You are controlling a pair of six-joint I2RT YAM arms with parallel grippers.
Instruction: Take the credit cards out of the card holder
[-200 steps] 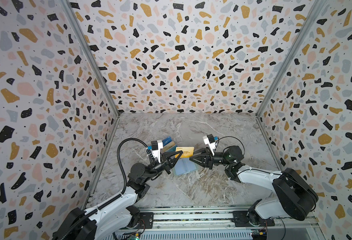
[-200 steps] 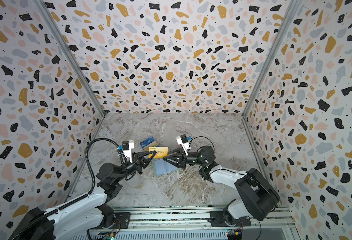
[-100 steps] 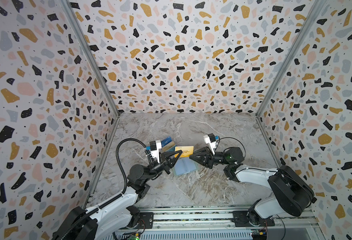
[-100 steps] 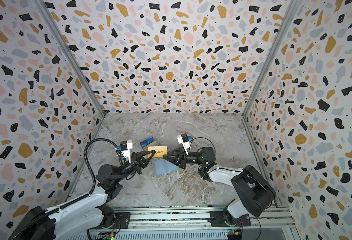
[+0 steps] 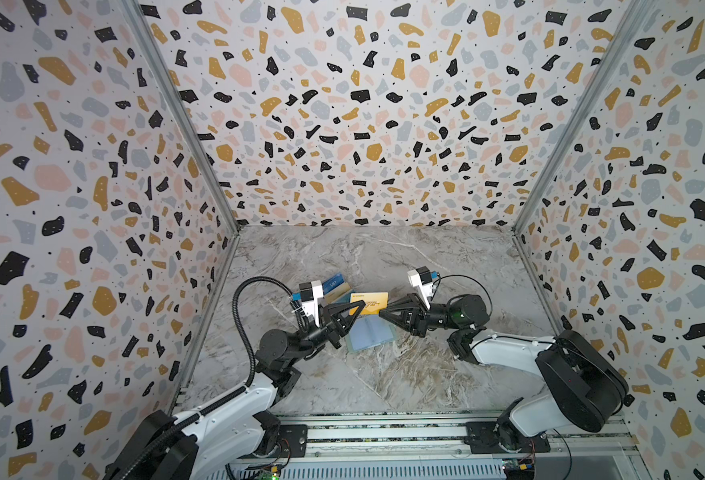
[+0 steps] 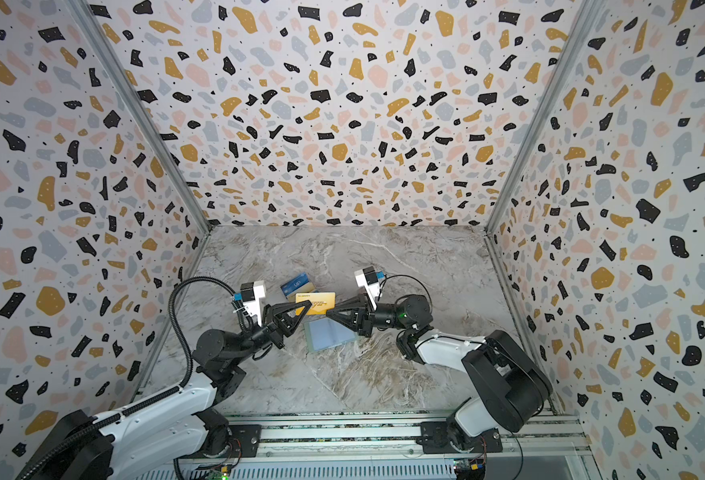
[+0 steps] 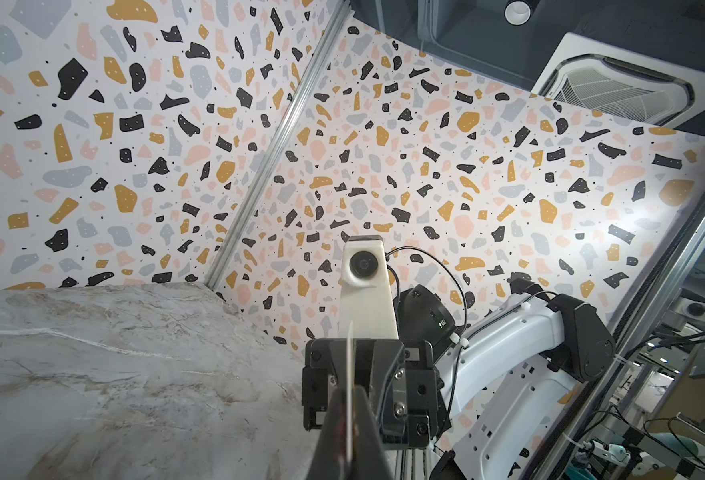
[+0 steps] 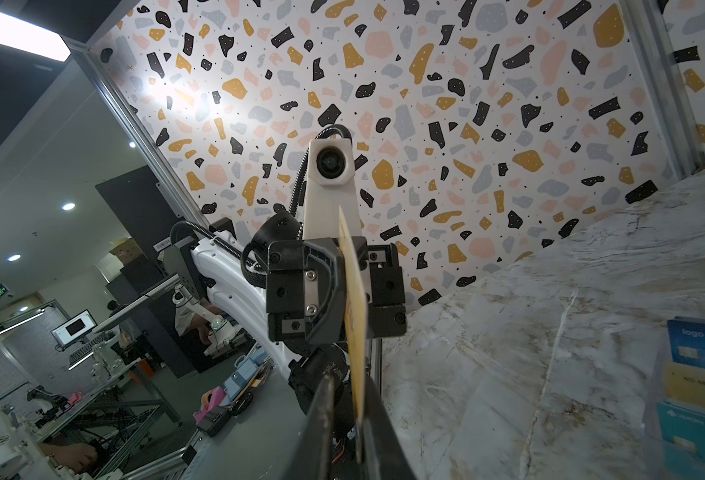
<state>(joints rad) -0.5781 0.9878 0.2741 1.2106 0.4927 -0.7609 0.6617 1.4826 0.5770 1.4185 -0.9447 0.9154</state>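
Note:
I should close my right gripper on the tan-gold card (image 6: 317,302) and then carry it with my left gripper to the clear tiered stand, because the stand is on my left gripper's side.
A tan-gold credit card (image 5: 369,303) (image 6: 317,302) hangs level above the table, between my two grippers. My left gripper (image 5: 361,306) (image 7: 348,395) is shut on the card's left end, and its wrist view shows the card (image 7: 349,353) edge-on. My right gripper (image 5: 380,314) (image 8: 344,386) reaches round the right end. There the card (image 8: 353,291) lies against one finger, with a narrow gap to the other. The card holder (image 5: 369,334) (image 6: 329,334) lies open and flat on the table just below them, pale mint.
A clear tiered stand (image 5: 334,286) (image 8: 654,374) sits just behind the grippers, holding a blue card (image 8: 700,345), a tan one (image 8: 700,386) and a teal one (image 8: 691,432). Patterned walls close in the left, back and right. A metal rail (image 5: 384,432) runs along the front.
My right gripper has stayed at the card's right end and its jaws have narrowed around it. The left gripper has kept its hold on the card without moving.

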